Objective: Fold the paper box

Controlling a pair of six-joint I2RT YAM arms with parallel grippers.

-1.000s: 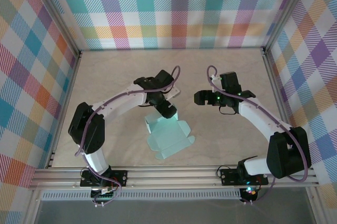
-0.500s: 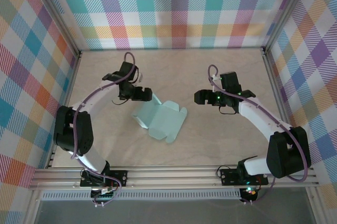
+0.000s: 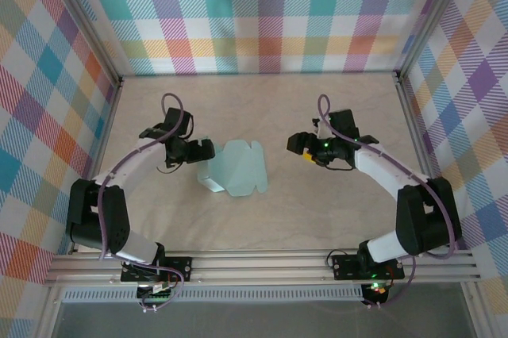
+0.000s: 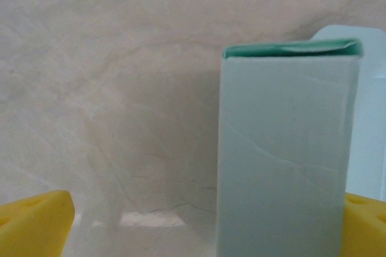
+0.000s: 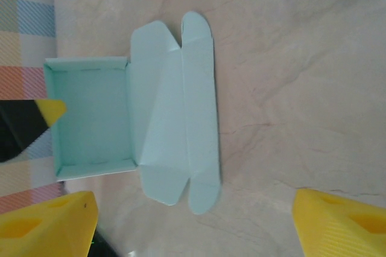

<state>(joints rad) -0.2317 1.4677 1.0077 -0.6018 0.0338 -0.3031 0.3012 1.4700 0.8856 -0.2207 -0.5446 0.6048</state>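
Observation:
I should go on moving my right gripper toward the near rounded end [image 3: 262, 188] until its fingers are on both sides of it, because the lid's outer flap [image 3: 259, 167] lies flat with open tabletop next to it.
The paper box [image 3: 236, 168] lies partly folded on the table between the arms: a shallow pale mint tray [image 5: 90, 118] with its lid and rounded flaps [image 5: 181, 118] spread flat beside it. My left gripper [image 3: 205, 150] is open at the box's left end. In the left wrist view the upright tray wall [image 4: 283, 148] stands between the yellow fingertips [image 4: 33, 224], close against the right one. My right gripper [image 3: 294, 145] hovers open to the right of the box, its yellow fingertips [image 5: 341, 224] wide apart with nothing between them and the flaps just ahead.
The beige marble-patterned tabletop [image 3: 262, 108] is walled in by an aluminium frame [image 3: 413, 116] and plaid panels on three sides. Both arm bases sit on the rail [image 3: 262, 263] at the near edge.
The left arm swung left and back from above the box, and its gripper opened fully. The box shifted left and toward the back. The right gripper edged slightly left toward it.

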